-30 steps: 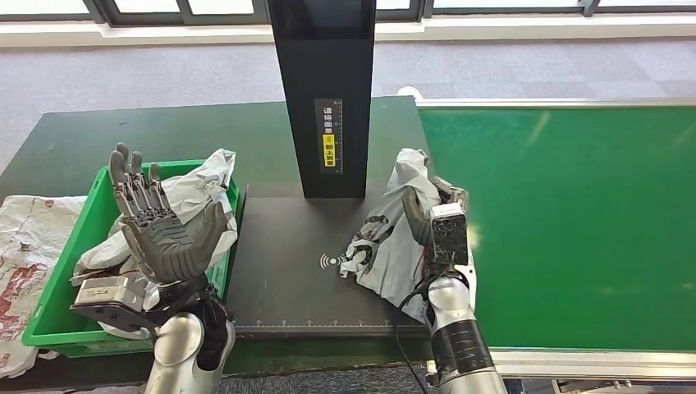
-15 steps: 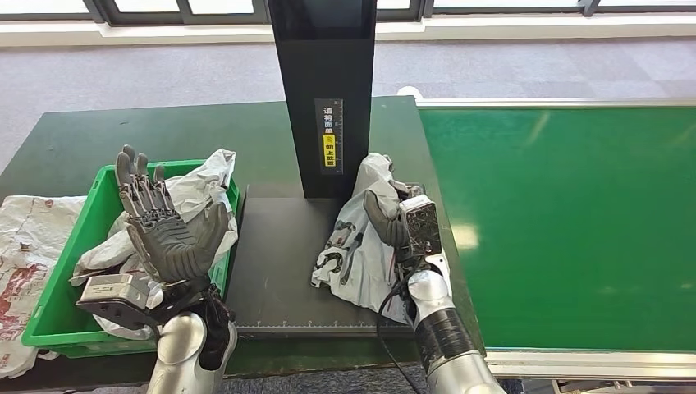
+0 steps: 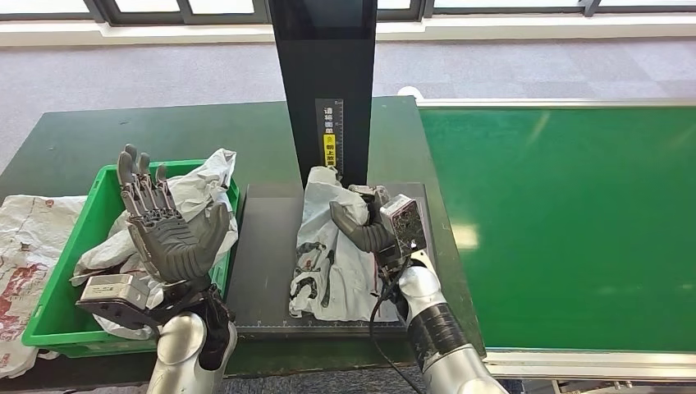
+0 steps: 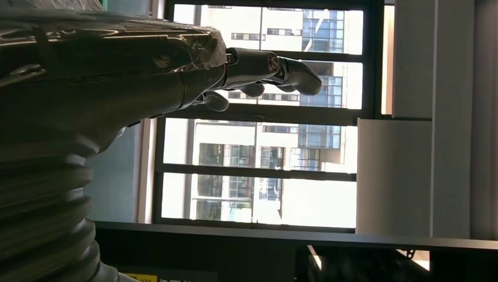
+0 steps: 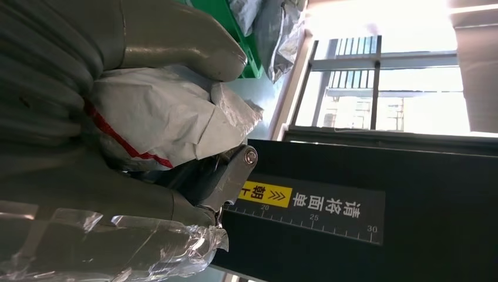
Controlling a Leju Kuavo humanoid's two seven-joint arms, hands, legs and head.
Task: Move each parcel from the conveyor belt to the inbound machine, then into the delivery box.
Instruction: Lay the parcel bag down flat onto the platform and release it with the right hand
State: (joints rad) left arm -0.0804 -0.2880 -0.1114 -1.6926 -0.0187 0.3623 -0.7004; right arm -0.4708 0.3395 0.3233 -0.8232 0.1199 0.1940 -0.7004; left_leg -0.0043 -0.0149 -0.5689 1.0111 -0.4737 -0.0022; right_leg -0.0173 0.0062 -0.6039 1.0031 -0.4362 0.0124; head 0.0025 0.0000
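Observation:
I expect the parcel [image 3: 322, 234] to bunch up in my left gripper and sag when I carry it, since the white parcel's lower part hangs in loose creases [image 3: 335, 286].
A crumpled white plastic parcel [image 3: 324, 246] with black print hangs over the black platform [image 3: 263, 271] of the inbound machine [image 3: 324, 90]. My right hand [image 3: 369, 226] grips its upper right part, thumb across the front. In the right wrist view the white parcel [image 5: 164, 120] with a red stripe is pinched under the grey thumb [image 5: 176, 41]. My left hand [image 3: 164, 230] is raised over the green delivery box [image 3: 78, 246], palm up, fingers spread, holding nothing. The left hand [image 4: 258, 67] also shows against windows in the left wrist view.
The green box holds several white parcels [image 3: 201, 189]. The green conveyor belt [image 3: 574, 222] lies to the right. A white and red bag [image 3: 20, 246] lies on the dark table [image 3: 164, 131] left of the box. The machine's black column stands behind the platform.
My right hand has carried the parcel leftward, from the platform's right edge to its middle in front of the column. The left hand has barely moved.

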